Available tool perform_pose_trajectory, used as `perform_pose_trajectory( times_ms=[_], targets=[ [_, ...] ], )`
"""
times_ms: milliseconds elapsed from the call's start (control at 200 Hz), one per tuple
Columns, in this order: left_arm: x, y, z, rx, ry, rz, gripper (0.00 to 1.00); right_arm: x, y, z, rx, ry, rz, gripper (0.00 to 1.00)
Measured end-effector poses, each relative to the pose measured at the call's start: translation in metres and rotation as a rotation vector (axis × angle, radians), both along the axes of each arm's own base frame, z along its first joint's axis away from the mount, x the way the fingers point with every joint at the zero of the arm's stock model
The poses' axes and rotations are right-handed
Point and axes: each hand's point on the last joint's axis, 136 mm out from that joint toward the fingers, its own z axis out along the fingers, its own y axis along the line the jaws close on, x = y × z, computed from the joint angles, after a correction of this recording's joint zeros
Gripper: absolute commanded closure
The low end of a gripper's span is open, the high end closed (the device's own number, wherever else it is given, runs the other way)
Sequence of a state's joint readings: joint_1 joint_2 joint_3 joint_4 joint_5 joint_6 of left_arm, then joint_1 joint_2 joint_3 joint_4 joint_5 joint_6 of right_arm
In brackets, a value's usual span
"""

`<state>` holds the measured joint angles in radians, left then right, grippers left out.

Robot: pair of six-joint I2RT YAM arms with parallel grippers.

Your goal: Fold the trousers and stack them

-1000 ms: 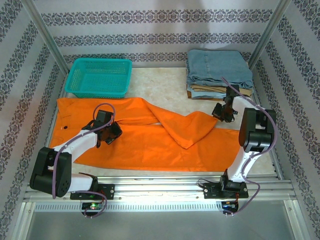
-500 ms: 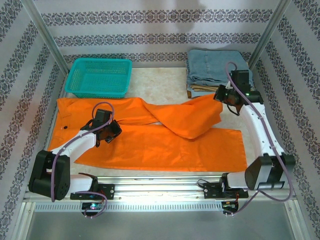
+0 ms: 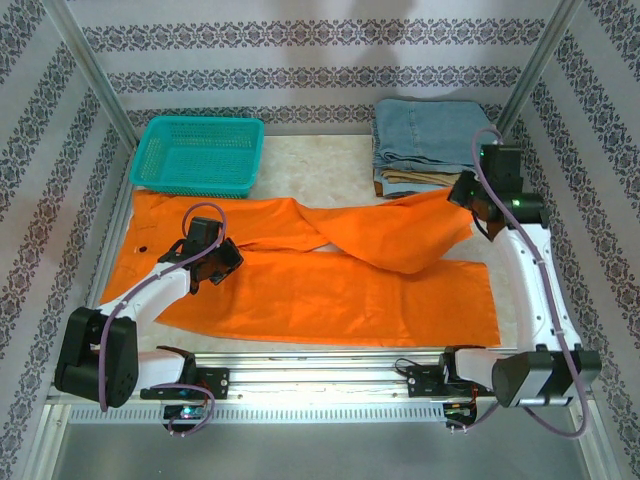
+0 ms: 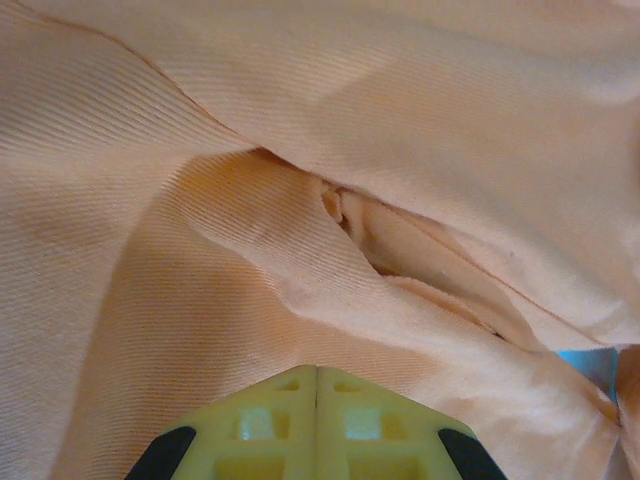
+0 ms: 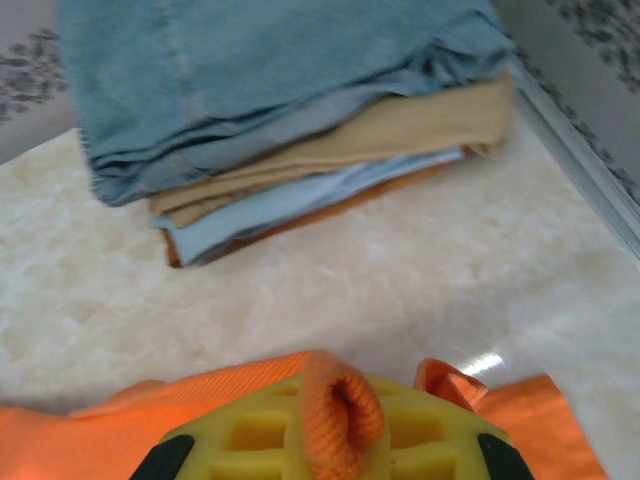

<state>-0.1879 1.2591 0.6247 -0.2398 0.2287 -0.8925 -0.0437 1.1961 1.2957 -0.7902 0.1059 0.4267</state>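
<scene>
I should move my left gripper to the cloth [image 3: 178,207] next to the teal basket and pull the trousers clear toward the front, because the waist's back edge [image 3: 165,194] lies against the basket.
The orange trousers [image 3: 330,290] lie spread across the table, waist at the left. The near leg lies flat along the front. The far leg [image 3: 400,235] is drawn out to the right, its end lifted. My right gripper [image 3: 463,190] is shut on that leg end beside the folded stack; in the right wrist view a roll of orange cloth [image 5: 90,435] bulges between the yellow fingers of that gripper [image 5: 340,390]. My left gripper [image 3: 220,262] sits on the trousers near the crotch. In the left wrist view its fingers [image 4: 317,370] are shut, tips against a ridge of orange cloth [image 4: 300,250].
A teal basket [image 3: 198,155] stands at the back left. A stack of folded clothes topped by light blue denim [image 3: 435,145], with tan layers under it [image 5: 380,130], sits at the back right. Frame posts [image 3: 90,70] rise at both back corners.
My right arm rose, lifting the far leg's end. The waist slid slightly right. My left gripper barely moved.
</scene>
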Motion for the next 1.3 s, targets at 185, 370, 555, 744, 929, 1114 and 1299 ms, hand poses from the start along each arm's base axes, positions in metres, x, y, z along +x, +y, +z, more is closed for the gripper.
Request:
perform_pose_trajectory(
  times_ms=[185,370,555,744,929,1114,1299],
  targets=[
    [0.0,0.0,0.0,0.0,0.001,0.0,1.0,-0.022,-0.013,-0.029,0.012,0.053,-0.063,1.0],
    [0.008,-0.003,-0.003,-0.005,0.02,-0.006,1.0,-0.023,-0.013,-0.04,0.022,0.064,-0.071,1.0],
    [0.055,-0.015,0.022,0.05,-0.041,-0.052,0.56,-0.015,-0.012,-0.043,0.033,0.06,-0.066,1.0],
    [0.106,-0.003,0.03,0.244,-0.043,-0.023,0.19,-0.012,-0.01,-0.041,0.041,0.046,-0.057,1.0],
    [0.105,0.015,-0.034,0.348,0.135,0.015,0.32,-0.005,-0.009,-0.041,0.053,0.033,-0.052,1.0],
    [0.091,0.039,-0.048,0.321,0.16,0.129,0.41,-0.002,-0.02,-0.051,0.079,0.058,-0.086,1.0],
    [0.083,0.071,-0.048,0.209,0.146,0.255,0.49,-0.004,-0.046,-0.049,0.128,0.032,-0.177,1.0]
  ],
)
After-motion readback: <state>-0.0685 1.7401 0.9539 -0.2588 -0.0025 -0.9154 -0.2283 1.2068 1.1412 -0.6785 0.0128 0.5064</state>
